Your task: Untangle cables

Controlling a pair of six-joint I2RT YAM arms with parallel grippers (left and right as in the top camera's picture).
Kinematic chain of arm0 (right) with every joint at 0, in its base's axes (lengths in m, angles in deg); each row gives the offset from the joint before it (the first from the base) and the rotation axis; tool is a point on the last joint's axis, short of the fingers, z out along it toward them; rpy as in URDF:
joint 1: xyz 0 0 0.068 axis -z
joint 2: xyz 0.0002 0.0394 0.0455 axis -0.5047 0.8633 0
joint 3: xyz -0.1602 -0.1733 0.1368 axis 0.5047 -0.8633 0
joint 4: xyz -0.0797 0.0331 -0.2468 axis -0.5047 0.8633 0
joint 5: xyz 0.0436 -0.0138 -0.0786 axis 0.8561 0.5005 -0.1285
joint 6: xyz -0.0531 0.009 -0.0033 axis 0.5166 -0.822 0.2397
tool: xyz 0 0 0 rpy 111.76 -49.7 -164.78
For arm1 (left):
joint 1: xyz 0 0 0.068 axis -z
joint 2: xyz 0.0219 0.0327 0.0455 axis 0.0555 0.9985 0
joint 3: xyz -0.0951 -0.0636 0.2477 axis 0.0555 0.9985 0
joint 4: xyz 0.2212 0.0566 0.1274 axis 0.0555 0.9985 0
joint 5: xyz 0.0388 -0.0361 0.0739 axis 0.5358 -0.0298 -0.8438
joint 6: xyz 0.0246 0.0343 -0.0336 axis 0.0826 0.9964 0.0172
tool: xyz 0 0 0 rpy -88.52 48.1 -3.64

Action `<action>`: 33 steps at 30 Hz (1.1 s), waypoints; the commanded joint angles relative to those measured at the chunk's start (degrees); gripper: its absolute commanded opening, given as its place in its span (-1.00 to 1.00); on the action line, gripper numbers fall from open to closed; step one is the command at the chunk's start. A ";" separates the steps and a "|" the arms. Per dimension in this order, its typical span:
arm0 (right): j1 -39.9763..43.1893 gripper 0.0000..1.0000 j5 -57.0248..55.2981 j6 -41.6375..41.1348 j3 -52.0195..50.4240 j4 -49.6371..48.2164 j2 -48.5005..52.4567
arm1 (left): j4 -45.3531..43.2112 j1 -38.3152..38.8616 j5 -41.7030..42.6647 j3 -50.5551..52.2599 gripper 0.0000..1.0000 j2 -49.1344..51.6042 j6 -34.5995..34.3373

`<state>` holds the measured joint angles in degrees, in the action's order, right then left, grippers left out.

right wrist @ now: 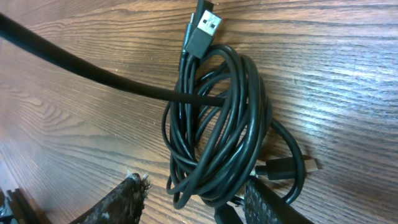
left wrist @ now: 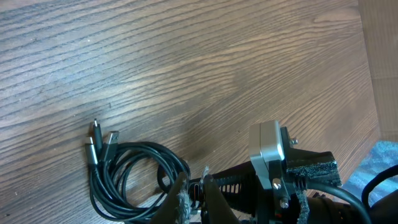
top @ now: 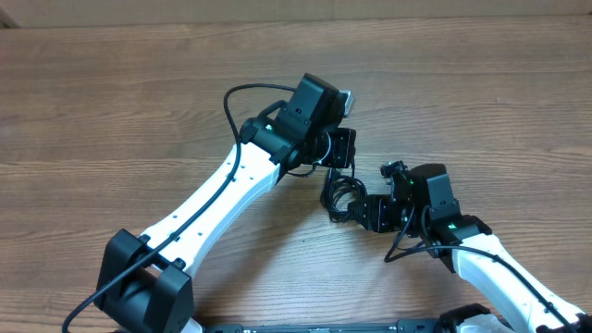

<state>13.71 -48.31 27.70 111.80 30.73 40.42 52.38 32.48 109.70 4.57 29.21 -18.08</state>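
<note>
I should clamp the coil's lower end (right wrist: pixel 208 188) with my right gripper before my left gripper pulls, because the taut piece of cable (right wrist: pixel 143 91) in my left gripper runs into the unclamped coil.
The cables (top: pixel 339 192) lie as one black coiled bundle on the wooden table, between my two grippers. In the left wrist view the cables (left wrist: pixel 127 177) sit at the lower left, with silver-tipped plugs (left wrist: pixel 99 140) sticking out at the top. My left gripper (left wrist: pixel 194 191) is shut above the coil, with a thin black strand pinched between its tips. In the right wrist view the cables (right wrist: pixel 217 124) fill the middle, with a USB plug (right wrist: pixel 204 28) at the top. My right gripper (right wrist: pixel 199 196) is open around the bundle's lower end. Its right finger (right wrist: pixel 270 202) touches the coil and its left finger (right wrist: pixel 127 199) stands apart.
A taut black strand (right wrist: pixel 81 68) crosses from the upper left into the bundle. The right arm's black body with a silver block (left wrist: pixel 268 152) sits close to my left fingers. A lighter board (top: pixel 296 11) borders the table's far edge. Something blue (left wrist: pixel 384 163) shows at the right edge.
</note>
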 commanded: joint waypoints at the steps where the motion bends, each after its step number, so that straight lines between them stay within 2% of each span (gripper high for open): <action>1: -0.28 -0.01 0.24 0.15 1.90 -0.61 0.15 | 0.09 0.48 -0.55 0.26 -0.91 0.15 -0.74; 7: -0.28 -0.03 -2.14 -1.42 1.90 -0.85 1.38 | 0.04 0.48 -0.57 0.26 -0.91 0.15 -0.74; 18: -0.28 -0.56 -4.26 -1.62 1.90 -4.15 5.88 | 0.59 0.48 -0.79 0.26 -0.92 0.15 -0.74; 22: -0.28 -0.64 -7.67 -4.20 1.90 -4.85 5.90 | 2.29 0.46 -0.79 0.26 -0.91 0.15 0.09; 27: -0.28 -0.93 -9.99 -4.81 1.90 -4.20 5.92 | 4.81 0.28 -1.22 0.26 -0.91 0.13 2.27; 33: -0.28 -0.93 -17.03 -8.24 1.90 -1.01 5.92 | 7.10 -1.51 -1.99 0.24 -0.91 -0.52 4.55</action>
<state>13.67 -59.35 21.80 112.24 29.02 46.32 58.79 32.21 108.63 4.57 29.21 -16.13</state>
